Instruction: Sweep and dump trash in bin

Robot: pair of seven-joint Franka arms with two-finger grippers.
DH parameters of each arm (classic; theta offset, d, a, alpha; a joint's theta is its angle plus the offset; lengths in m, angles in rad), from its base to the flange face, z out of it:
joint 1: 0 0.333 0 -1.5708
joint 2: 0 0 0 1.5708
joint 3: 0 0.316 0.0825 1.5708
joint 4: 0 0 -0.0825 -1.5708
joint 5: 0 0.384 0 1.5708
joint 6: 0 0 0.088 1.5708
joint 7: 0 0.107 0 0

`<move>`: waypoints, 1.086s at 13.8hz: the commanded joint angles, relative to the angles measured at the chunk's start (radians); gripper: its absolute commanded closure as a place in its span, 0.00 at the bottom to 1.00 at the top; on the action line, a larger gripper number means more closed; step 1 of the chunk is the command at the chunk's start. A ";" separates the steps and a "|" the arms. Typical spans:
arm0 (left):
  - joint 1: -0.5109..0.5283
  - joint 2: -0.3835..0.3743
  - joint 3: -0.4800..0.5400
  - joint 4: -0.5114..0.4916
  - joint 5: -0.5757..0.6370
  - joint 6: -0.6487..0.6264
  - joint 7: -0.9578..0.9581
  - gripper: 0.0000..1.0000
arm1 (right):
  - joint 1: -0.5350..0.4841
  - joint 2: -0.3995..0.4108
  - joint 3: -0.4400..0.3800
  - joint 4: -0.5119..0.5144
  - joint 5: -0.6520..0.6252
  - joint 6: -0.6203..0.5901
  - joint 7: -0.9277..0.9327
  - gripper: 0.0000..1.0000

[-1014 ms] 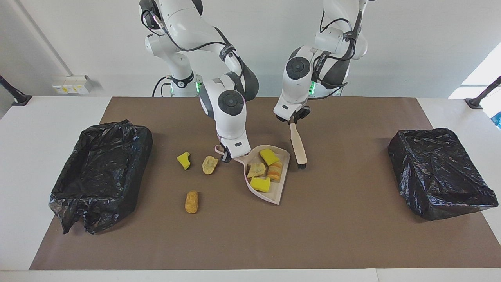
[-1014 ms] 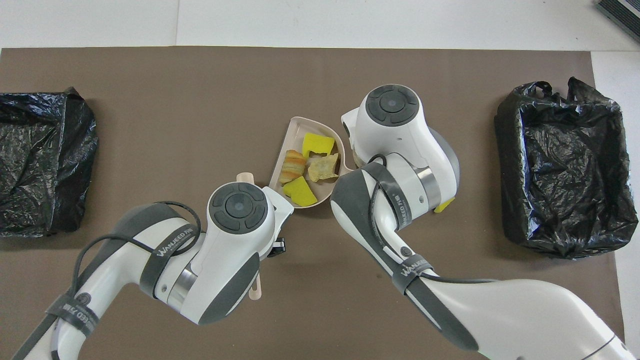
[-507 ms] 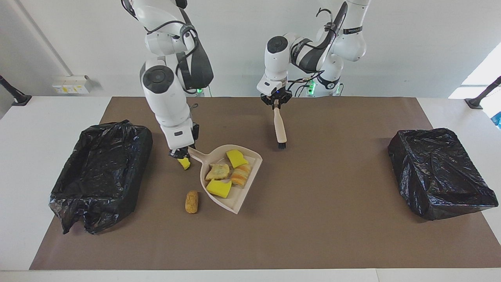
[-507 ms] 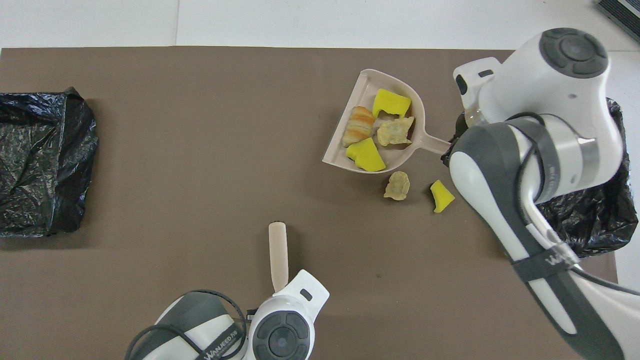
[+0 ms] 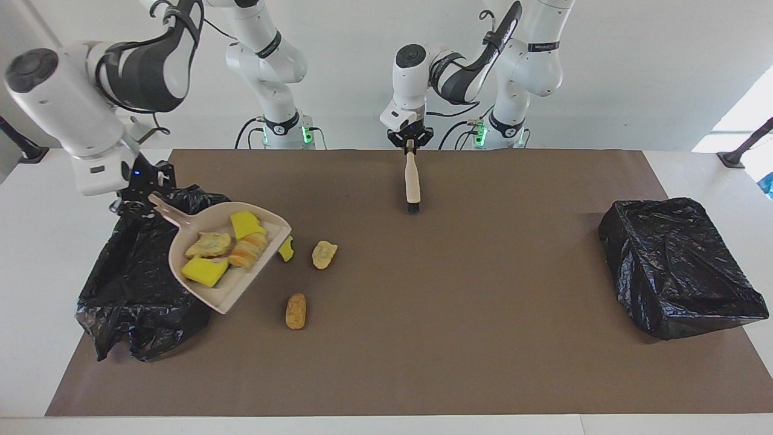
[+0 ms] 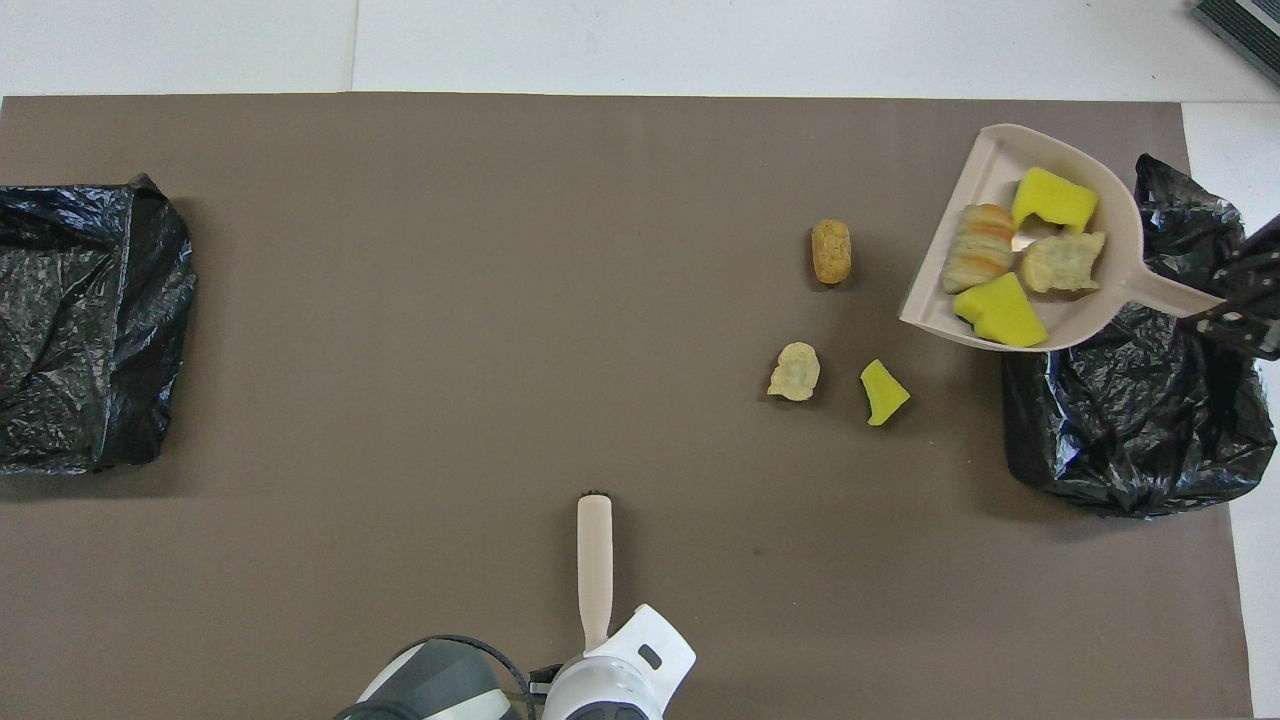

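Note:
I should pull the dustpan back over the black-bagged bin (image 6: 1146,414) with my right gripper before tipping the trash out, as the dustpan's open edge (image 6: 944,226) hangs over the mat.
My right gripper (image 5: 151,196) is shut on the handle of the beige dustpan (image 5: 226,293). The pan hangs tilted over the edge of the open black-bagged bin (image 5: 121,284) at the right arm's end of the table. Several pieces of trash lie in the pan: yellow sponge chunks (image 5: 204,270), a tan lump (image 5: 208,244) and an orange-striped lump (image 5: 247,252). Three pieces lie loose on the mat: a yellow chunk (image 5: 285,249), a tan lump (image 5: 323,254) and a brown lump (image 5: 295,311). My left gripper (image 5: 411,145) is shut on the brush (image 5: 412,181), bristles down.
A second black-bagged bin (image 5: 676,266) sits at the left arm's end of the table. The brown mat (image 5: 459,314) covers the table between the two bins. The brush (image 6: 594,560) hangs over the mat near the edge nearest the robots.
The right arm has lifted the loaded dustpan from the middle of the mat and carried it over to its bin. The left arm has drawn the brush back toward the robots.

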 commanded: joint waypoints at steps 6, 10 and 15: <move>0.019 -0.015 0.017 -0.032 -0.090 0.020 0.114 1.00 | -0.188 -0.018 0.009 -0.017 -0.346 0.053 -0.252 1.00; 0.084 0.004 0.018 -0.023 -0.091 0.016 0.159 0.40 | -0.103 -0.026 0.012 -0.094 -0.544 0.155 -0.252 1.00; 0.171 0.050 0.025 0.078 -0.023 -0.015 0.240 0.00 | -0.048 -0.035 0.019 -0.140 -0.688 0.179 -0.254 1.00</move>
